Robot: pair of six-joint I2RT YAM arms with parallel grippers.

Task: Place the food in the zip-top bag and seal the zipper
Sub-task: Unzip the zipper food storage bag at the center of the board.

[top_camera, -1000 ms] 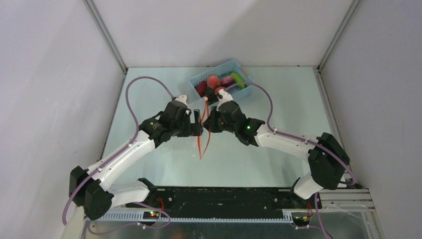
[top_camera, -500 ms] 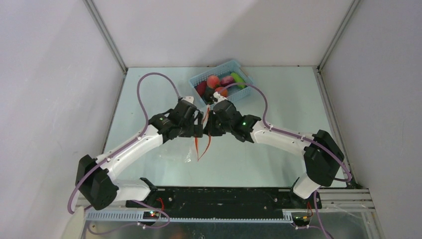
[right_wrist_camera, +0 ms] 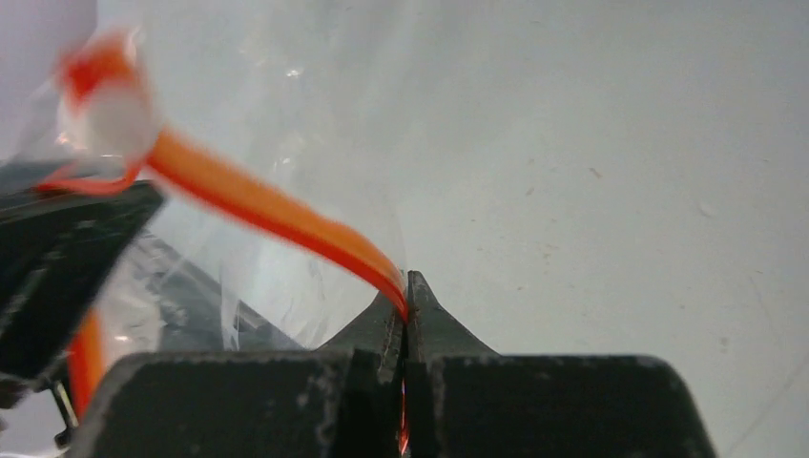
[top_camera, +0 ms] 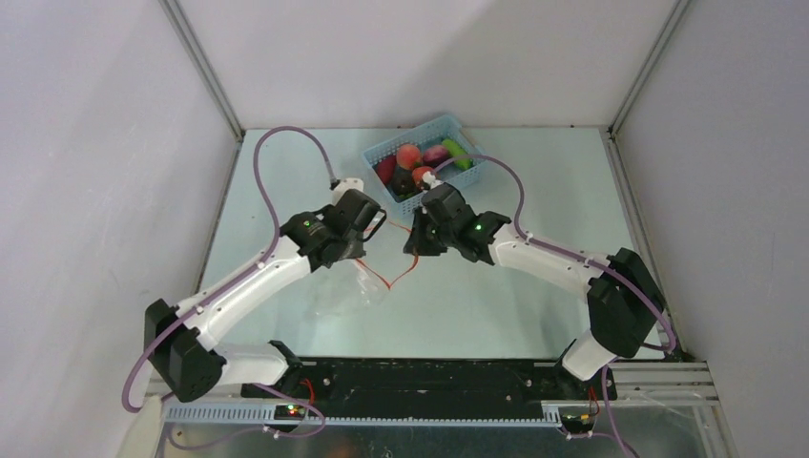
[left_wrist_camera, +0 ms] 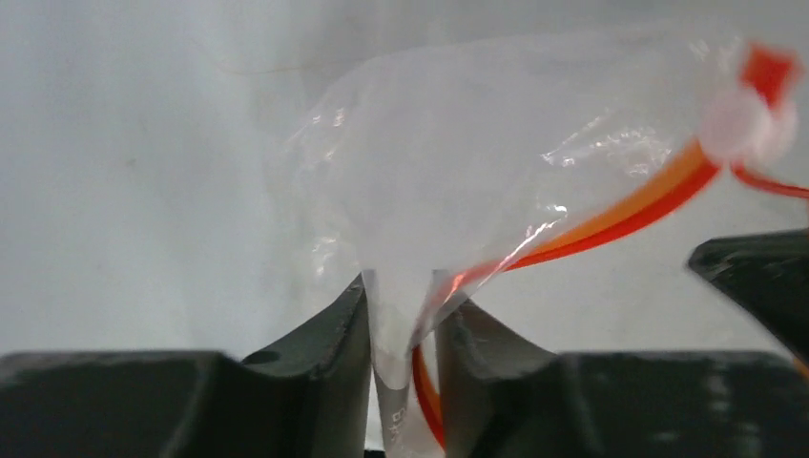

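The bag's lips have both grippers on them, so next my right gripper lets go of its lip and gets a peach from the basket while my left gripper keeps hold of the bag.
The zip-top bag hangs clear and crinkly between both arms over the table. Its zipper sags in a red-orange V. My left gripper is shut on the bag's left lip. In the left wrist view, folded plastic and the strip sit between the narrowed fingers of that gripper. My right gripper is shut on the other lip, and the right wrist view shows this gripper pinching the zipper. The food lies in the basket: red, peach, purple, dark and green pieces.
The light-blue perforated basket stands at the back of the table, just beyond the right gripper. Grey walls with metal corner posts close in the left, right and far sides. Purple cables loop above both arms.
The left gripper has closed from wide open onto the bag's lip. Both grippers have moved apart, pulling the strip from a narrow hanging line into a wide V.
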